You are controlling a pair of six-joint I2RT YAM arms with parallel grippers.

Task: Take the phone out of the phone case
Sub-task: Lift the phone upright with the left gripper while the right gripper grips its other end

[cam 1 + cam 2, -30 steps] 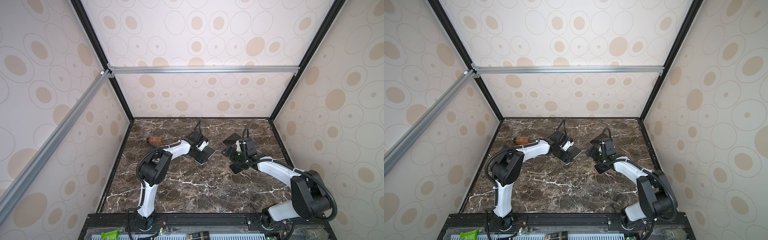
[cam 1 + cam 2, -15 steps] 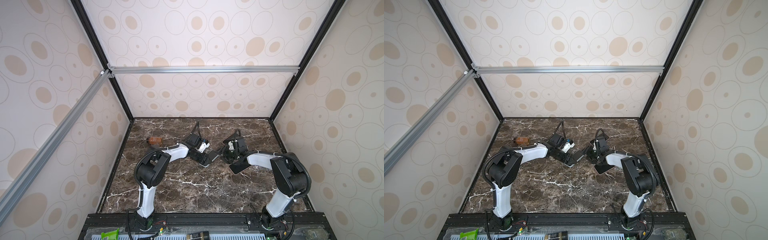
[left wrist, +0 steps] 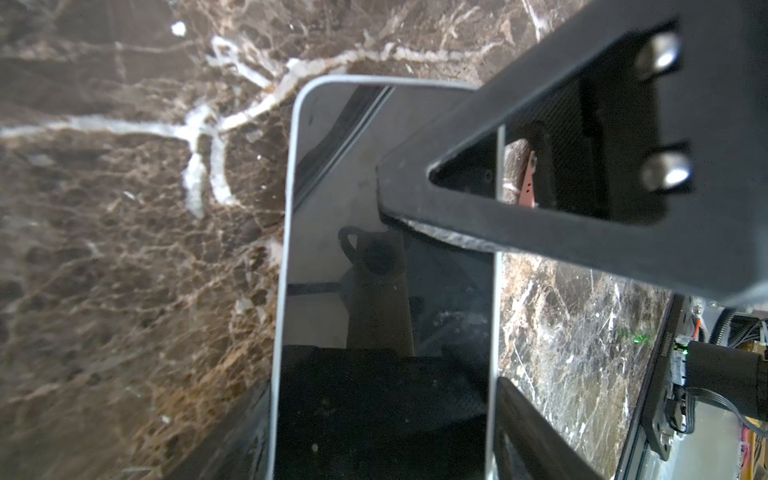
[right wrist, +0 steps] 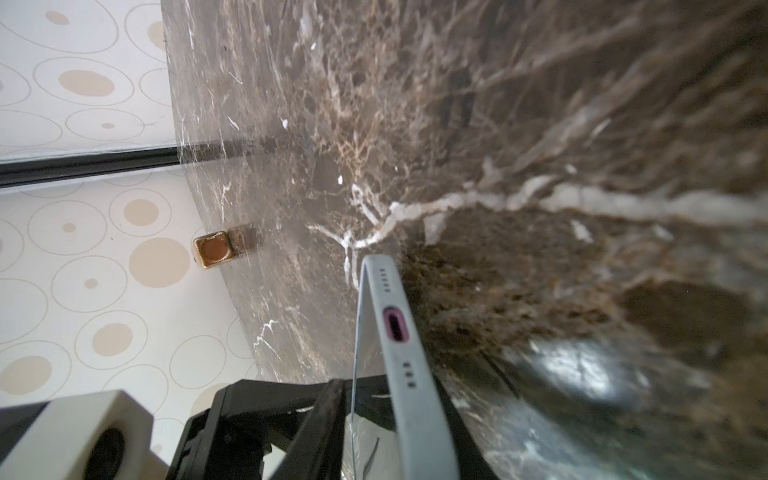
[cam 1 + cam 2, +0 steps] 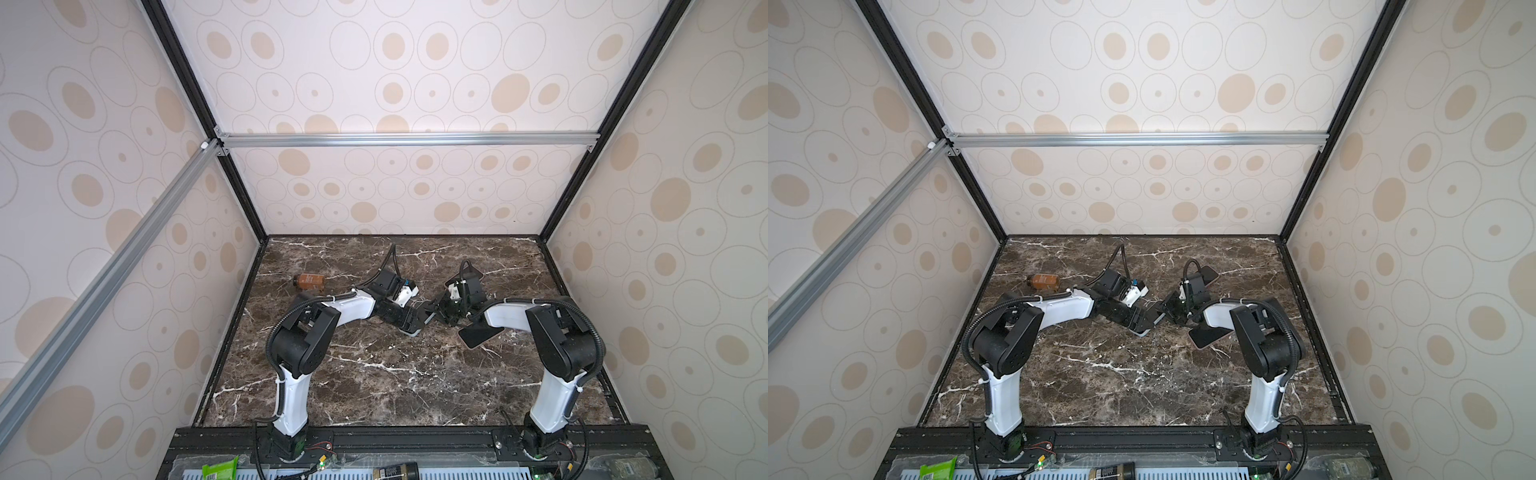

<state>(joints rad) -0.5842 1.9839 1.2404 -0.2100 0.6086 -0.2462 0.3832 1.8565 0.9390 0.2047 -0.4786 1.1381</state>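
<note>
My right gripper should lift the case so my left gripper, now squeezing the case's long sides against the phone, can pinch screen and back.
The phone, dark screen up, sits in a pale grey phone case near the table's middle. My left gripper is shut across the case's two long sides. My right gripper has come in from the right onto the case's port end. One of its fingers lies on the screen. The other is behind the case's back, mostly hidden.
A dark phone lies flat just right of the grippers, under the right forearm. Another dark slab lies behind the right wrist. A brown bottle lies on its side at the back left.
My right gripper has swung left from beside the dark phone to the cased phone's end, and its jaws have closed in on it. The left gripper has kept its grip, barely moving.
</note>
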